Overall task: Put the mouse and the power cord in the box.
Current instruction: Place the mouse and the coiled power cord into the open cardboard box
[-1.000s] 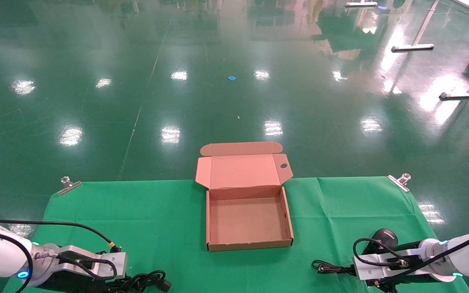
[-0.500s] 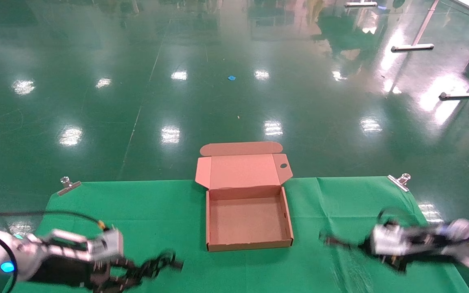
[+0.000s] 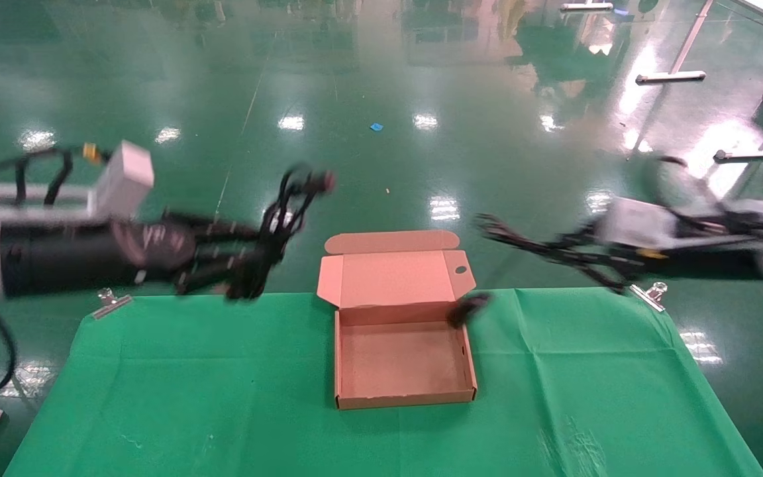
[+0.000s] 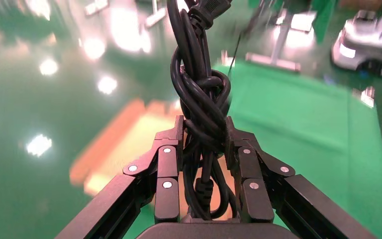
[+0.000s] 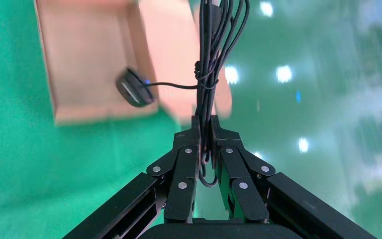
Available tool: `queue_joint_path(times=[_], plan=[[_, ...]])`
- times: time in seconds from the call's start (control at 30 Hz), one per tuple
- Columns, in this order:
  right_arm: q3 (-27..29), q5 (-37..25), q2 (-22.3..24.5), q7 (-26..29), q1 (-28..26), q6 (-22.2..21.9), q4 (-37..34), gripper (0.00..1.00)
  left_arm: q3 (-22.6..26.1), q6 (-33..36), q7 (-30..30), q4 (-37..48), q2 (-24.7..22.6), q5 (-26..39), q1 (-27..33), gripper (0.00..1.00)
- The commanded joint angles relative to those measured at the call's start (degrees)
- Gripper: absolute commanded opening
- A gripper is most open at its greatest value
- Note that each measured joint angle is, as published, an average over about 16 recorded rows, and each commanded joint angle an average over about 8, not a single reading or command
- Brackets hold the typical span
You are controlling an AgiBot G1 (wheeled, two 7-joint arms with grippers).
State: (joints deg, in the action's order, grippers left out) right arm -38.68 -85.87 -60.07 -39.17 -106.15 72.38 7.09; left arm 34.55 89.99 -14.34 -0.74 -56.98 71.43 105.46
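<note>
The mouse (image 3: pixel 468 309) is hanging by its cable at the side of the box, so next my right gripper lets it down inside (image 3: pixel 391 354) before my left gripper brings the power cord.
The box (image 3: pixel 403 399) lies open in the middle of the green cloth, its lid (image 3: pixel 391 278) folded back; nothing lies on its floor. My left gripper (image 3: pixel 249 260) is raised left of the lid and shut on the power cord (image 3: pixel 283 211), a thick knotted black bundle (image 4: pixel 199 94) clamped between its fingers (image 4: pixel 168 164). My right gripper (image 3: pixel 587 255) is raised at the right, shut on the mouse's thin coiled cable (image 5: pixel 210 50). The mouse (image 3: pixel 467 309) dangles from that cable at the box's right wall (image 5: pixel 134 87); whether it touches the cardboard is unclear.
Metal clips (image 3: pixel 111 301) (image 3: pixel 650 293) pin the green cloth (image 3: pixel 222 397) at the table's two far corners. Beyond it is shiny green floor with white table legs (image 3: pixel 673 76) at the back right.
Both arms have risen from the table's front edge. The left one lifted the power cord, the right one lifted the mouse by its cable toward the box.
</note>
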Motion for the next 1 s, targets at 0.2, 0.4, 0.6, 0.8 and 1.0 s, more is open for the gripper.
queue_joint_path(times=[0.2,0.4,0.6,0.8,1.0], plan=[[-0.18,0.08,-10.91,2.06,1.64,-4.88,0.14,0.00,-2.95,-1.72,1.87,-2.15,-2.44,-4.28,2.26,0.00],[-0.78,-0.49,-16.59,3.71,4.51,-8.94,-2.45,0.00,-3.89,-1.11,1.23,-3.03,-1.87,-5.69,1.67,0.00],[-1.78,-1.58,-17.27,6.95,7.79,-12.29,-4.07,0.00,-3.46,0.83,1.77,-5.50,0.38,-5.69,-0.18,0.00],[-3.25,-3.34,-17.59,9.38,10.62,-16.80,-3.25,0.03,-2.43,0.94,3.43,-10.99,2.45,-6.12,-2.55,0.00],[-4.06,-3.32,-17.86,9.86,13.85,-22.03,0.98,0.71,-1.23,-0.04,4.62,-15.79,3.07,-6.03,-3.77,0.00]])
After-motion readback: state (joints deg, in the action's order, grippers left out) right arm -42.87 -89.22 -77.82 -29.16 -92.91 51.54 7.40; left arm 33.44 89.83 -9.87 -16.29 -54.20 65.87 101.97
